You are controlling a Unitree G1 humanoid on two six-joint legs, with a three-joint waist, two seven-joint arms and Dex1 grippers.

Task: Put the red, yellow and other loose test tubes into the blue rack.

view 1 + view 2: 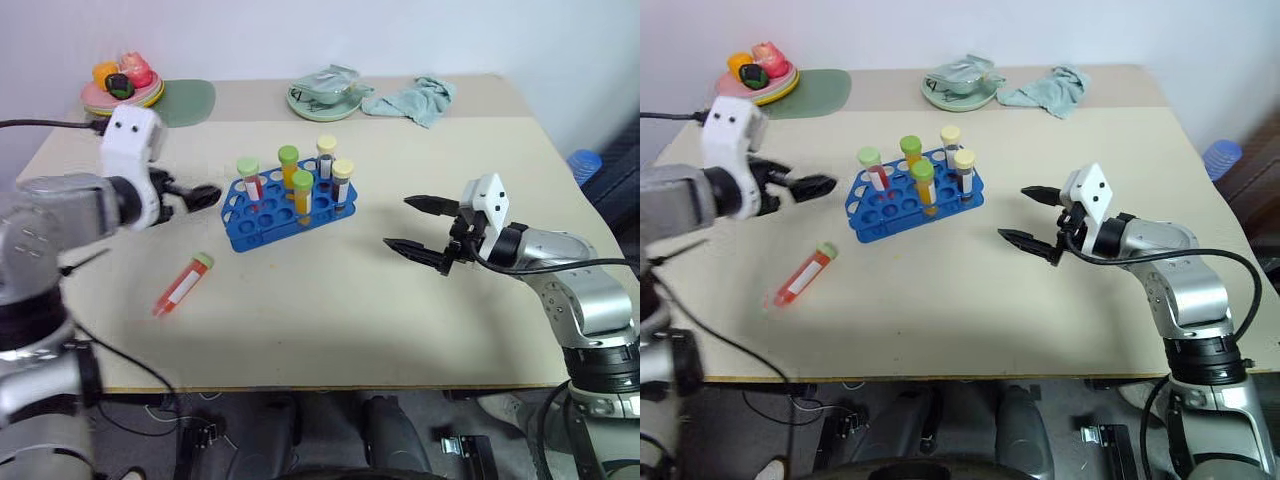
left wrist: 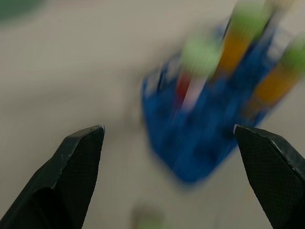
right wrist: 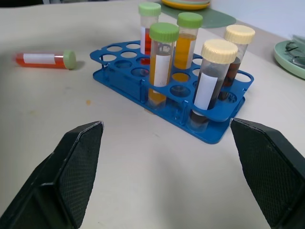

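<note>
The loose red test tube's cap (image 1: 203, 260) faces the blue rack and is clear of it, so my left gripper keeps going down and closes below that cap (image 1: 194, 271).
The blue rack (image 1: 285, 205) stands mid-table with several capped test tubes upright in it: a red one (image 1: 249, 178), orange ones (image 1: 301, 194) and dark brown ones (image 3: 210, 78). One loose test tube (image 1: 183, 284) with red liquid and a light-green cap lies flat on the table, in front of the rack and to its left. My left gripper (image 1: 205, 195) hovers open just left of the rack, pointing at it, with nothing between its fingers. To the right of the rack my right gripper (image 1: 397, 222) is open and empty, facing the rack (image 3: 205, 129).
Along the table's far edge sit a plate of toy food (image 1: 122, 88), a green mat (image 1: 188, 102), a pale green dish (image 1: 325, 98) and a teal cloth (image 1: 415, 98). A blue object (image 1: 583, 162) lies off the table's right side.
</note>
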